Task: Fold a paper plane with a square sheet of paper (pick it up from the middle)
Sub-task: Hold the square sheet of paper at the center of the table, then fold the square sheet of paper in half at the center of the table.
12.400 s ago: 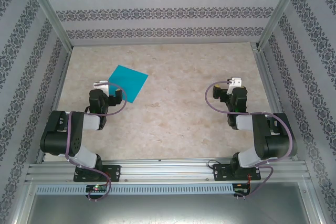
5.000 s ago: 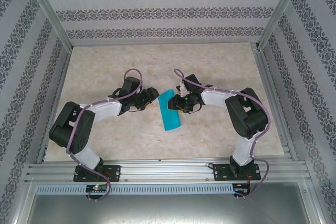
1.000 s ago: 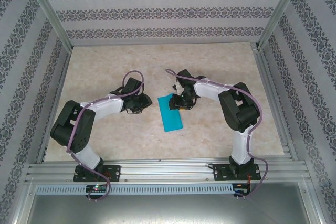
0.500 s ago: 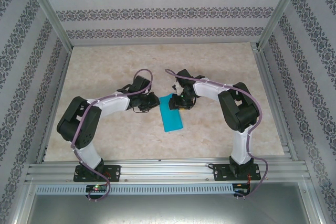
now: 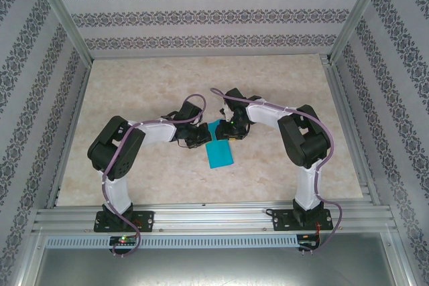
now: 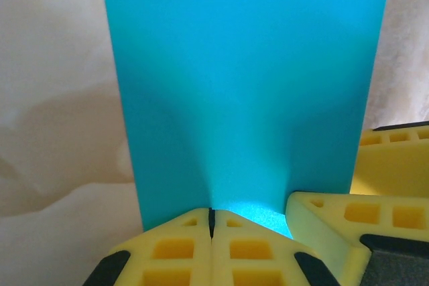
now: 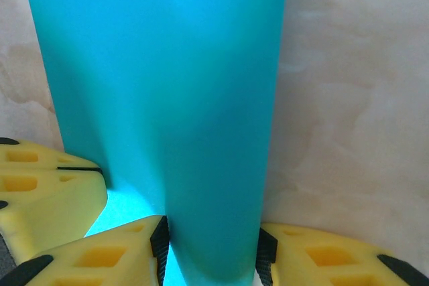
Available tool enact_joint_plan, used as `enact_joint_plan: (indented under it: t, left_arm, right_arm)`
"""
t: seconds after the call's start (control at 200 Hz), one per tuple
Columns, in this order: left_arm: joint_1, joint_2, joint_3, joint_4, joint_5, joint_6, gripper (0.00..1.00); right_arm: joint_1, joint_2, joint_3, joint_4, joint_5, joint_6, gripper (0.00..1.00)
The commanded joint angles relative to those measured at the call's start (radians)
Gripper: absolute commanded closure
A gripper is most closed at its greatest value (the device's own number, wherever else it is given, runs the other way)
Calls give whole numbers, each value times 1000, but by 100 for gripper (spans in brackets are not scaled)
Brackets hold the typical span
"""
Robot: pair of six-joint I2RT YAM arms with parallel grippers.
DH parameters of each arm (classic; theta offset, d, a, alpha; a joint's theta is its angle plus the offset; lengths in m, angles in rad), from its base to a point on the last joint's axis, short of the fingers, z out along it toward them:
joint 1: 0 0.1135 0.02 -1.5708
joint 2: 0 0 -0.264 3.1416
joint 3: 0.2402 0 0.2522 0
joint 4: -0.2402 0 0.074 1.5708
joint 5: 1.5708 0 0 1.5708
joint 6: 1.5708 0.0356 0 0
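Note:
The paper's fold [image 7: 216,249] bulges between my right gripper's open fingers, so I should close them and press the folded edge [image 7: 269,145] flat while my left gripper pins the paper.
The square sheet of paper [image 5: 219,155], teal-blue, lies doubled over into a narrow strip at the table's middle. Both grippers meet at its far end. My left gripper [image 5: 203,137] reaches in from the left; in the left wrist view its yellow pads [image 6: 181,246] are pressed together [image 6: 211,218] at the sheet's [image 6: 241,92] near edge, and the paper creases down into the seam. My right gripper [image 5: 224,133] comes from the right. In the right wrist view its jaws [image 7: 211,252] hold the sheet's rounded fold [image 7: 214,132], which touches both ribbed pads.
The beige marbled table [image 5: 281,85] is bare around the paper. Metal frame posts and patterned walls [image 5: 201,15] close in the sides and back. The two grippers' fingers sit a few centimetres apart over the paper's far end.
My left arm has swung right to the paper's far end and its jaws have closed there. The right gripper and the paper have moved to the table's middle, and the paper is now doubled over.

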Motion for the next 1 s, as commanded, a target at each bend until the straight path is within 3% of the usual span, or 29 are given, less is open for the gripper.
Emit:
enact_joint_plan:
  t: [0.0, 0.2, 0.355, 0.49, 0.684, 0.779, 0.994]
  left_arm:
    - [-10, 24, 26, -32, -14, 3, 100]
    - [-10, 46, 6, -123, -61, 10, 100]
    - [-11, 64, 6, -177, -92, 33, 100]
    - [-10, 79, -9, -176, -108, 44, 100]
    - [-11, 111, -15, -168, -115, 59, 100]
    - [-12, 116, -17, -169, -124, 66, 100]
    - [-12, 125, -33, -166, -141, 73, 100]
  right_arm:
    - [16, 142, -59, 49, 156, -21, 56]
    - [11, 121, -65, 46, 145, -9, 57]
    - [-20, 15, -79, 62, 86, 26, 55]
    - [-54, -140, -86, 75, 8, 61, 46]
    - [-102, -313, -143, 112, -4, 87, 35]
    - [-92, -280, -133, 115, -75, 88, 45]
    - [-37, -186, -82, 130, -128, 95, 87]
